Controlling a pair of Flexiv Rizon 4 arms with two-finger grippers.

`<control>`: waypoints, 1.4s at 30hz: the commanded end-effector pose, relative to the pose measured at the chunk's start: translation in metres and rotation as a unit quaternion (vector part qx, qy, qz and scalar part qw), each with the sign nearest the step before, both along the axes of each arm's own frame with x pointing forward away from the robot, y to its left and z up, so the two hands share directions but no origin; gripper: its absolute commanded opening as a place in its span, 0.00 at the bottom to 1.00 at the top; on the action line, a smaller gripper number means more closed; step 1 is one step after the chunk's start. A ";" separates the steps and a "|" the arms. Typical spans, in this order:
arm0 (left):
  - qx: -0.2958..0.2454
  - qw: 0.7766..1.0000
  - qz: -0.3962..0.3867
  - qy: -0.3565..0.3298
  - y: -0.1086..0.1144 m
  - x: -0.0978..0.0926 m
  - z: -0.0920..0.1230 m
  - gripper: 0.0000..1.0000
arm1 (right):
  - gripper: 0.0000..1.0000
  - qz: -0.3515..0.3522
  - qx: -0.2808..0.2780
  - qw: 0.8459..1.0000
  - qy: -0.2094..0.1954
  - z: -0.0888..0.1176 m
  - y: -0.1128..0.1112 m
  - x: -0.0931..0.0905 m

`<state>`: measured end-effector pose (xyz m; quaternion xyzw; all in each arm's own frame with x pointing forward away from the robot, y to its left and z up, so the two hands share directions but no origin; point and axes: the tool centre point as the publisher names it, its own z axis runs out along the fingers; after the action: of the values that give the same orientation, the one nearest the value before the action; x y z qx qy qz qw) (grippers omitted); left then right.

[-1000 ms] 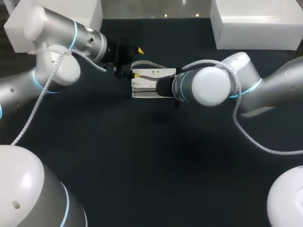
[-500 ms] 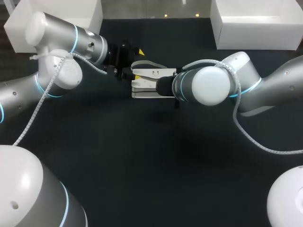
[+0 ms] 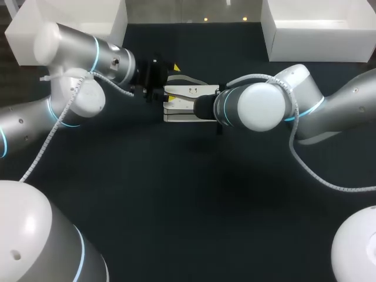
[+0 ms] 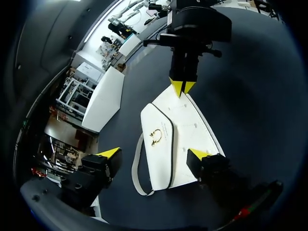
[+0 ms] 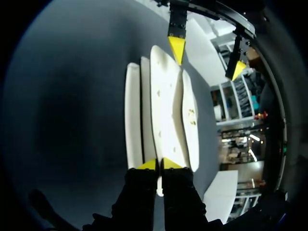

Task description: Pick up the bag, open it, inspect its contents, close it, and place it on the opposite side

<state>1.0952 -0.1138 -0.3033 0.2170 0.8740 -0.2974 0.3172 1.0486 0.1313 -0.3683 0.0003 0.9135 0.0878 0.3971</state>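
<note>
My gripper will lift the bag's flap [image 4: 158, 142] open, and the flap will swing up as one flat panel, because it lies smooth with a crisp black edge [image 4: 172, 140].
The white bag [image 3: 189, 104] lies flat on the dark table [image 3: 194, 194], with a gold clasp [image 4: 155, 134] on its flap and a pale strap [image 4: 136, 166] looping off one side. My left gripper [image 3: 170, 81] is open at the bag's left end; in its own wrist view the left gripper [image 4: 153, 154] has one fingertip [image 4: 197, 154] over the bag and the other beyond the strap. My right gripper [image 5: 159, 164] is shut on the thin edge of the bag's right end. The left wrist view shows the right gripper [image 4: 182, 87] pinching that far edge.
A white box [image 3: 317, 29] stands at the back right and another white box [image 3: 100, 14] at the back left. Both arms meet over the middle back of the table.
My left arm has moved down a little, its open fingers still at the bag's left end. The right arm and the bag have stayed put.
</note>
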 end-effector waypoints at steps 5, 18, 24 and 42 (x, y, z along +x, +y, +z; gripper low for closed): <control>-0.005 1.000 -0.020 0.006 -0.004 0.000 -0.015 0.42 | 0.00 -0.020 0.014 0.989 -0.148 -0.005 -0.002 -0.001; 0.015 1.000 -0.022 0.015 -0.015 0.003 -0.034 0.39 | 0.00 -0.020 0.014 0.989 -0.148 -0.005 -0.002 -0.001; 0.017 0.999 -0.021 0.019 -0.016 0.008 -0.039 0.37 | 0.00 -0.020 0.014 0.989 -0.148 -0.005 -0.002 -0.001; 0.030 0.999 -0.019 0.007 -0.025 0.018 -0.047 0.28 | 0.00 -0.020 0.014 0.989 -0.148 -0.005 -0.002 -0.001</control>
<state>1.1097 -0.1358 -0.3462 0.2416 0.8806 -0.2786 0.2977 1.0488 0.1314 -0.3684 0.0006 0.9135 0.0876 0.3973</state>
